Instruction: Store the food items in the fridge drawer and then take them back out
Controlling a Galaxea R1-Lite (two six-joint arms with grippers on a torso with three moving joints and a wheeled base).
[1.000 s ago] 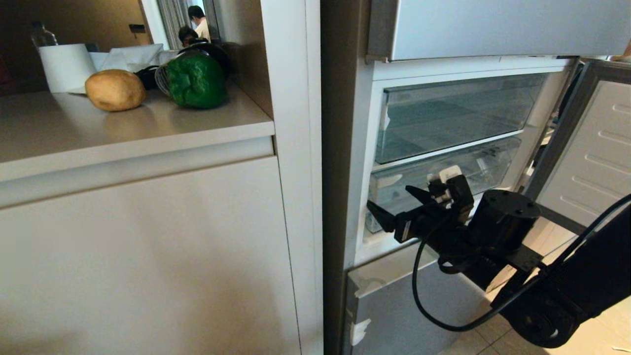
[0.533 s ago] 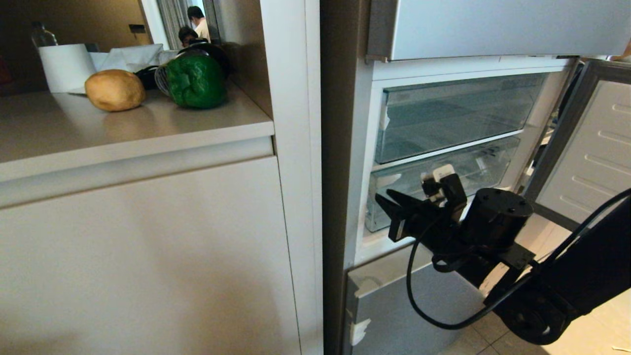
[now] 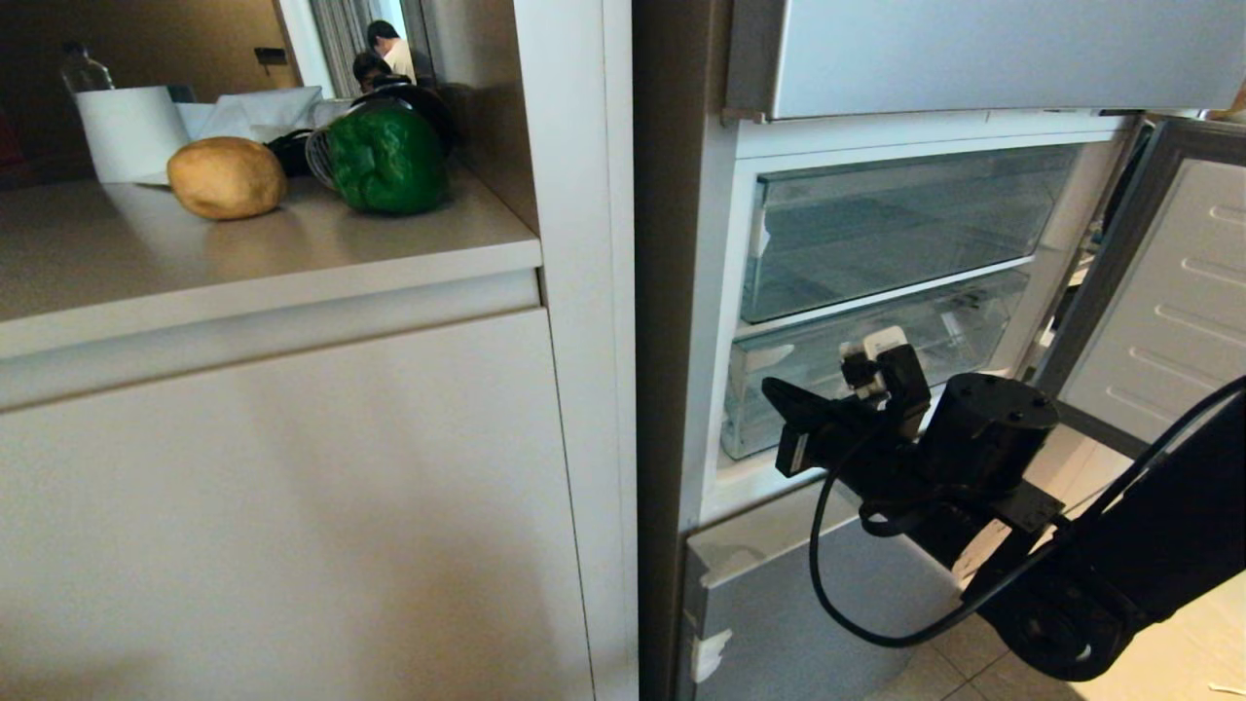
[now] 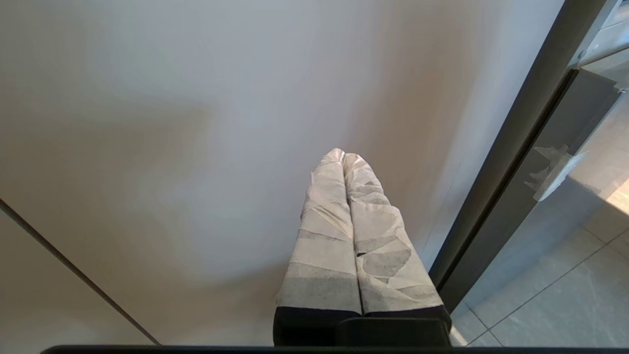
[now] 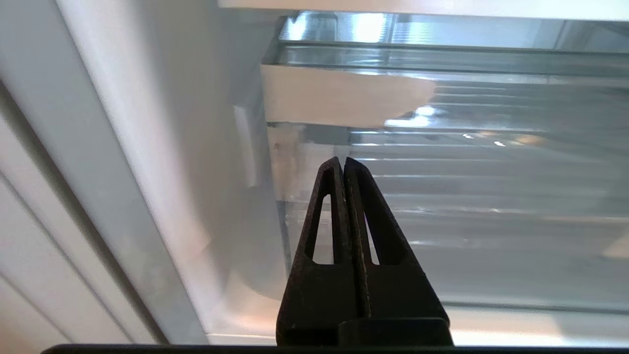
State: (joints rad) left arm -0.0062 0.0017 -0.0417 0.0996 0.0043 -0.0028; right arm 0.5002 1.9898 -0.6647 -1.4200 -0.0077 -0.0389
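Observation:
My right gripper's fingers are closed in front of the lower bin's flat front. I should open them and pinch the lower bin's end edge before I pull.
A tan potato-like lump and a glossy green bell pepper lie side by side on the counter at the left. The fridge drawer compartment stands open, its front panel swung out to the right. Inside it are two clear bins, an upper one and a lower one. My right gripper is shut on nothing, its tips just in front of the lower bin's left end, below a strip of tape. My left gripper is parked shut by the white cabinet front.
A white paper roll and a dark hair dryer stand behind the food. The tall upper fridge door hangs above the opening; the lowest panel is closed below. Two people are far back. Tiled floor lies at the right.
The right gripper's jaws have gone from wide open to shut, with nothing caught between them. The arm has stayed almost in place before the lower bin.

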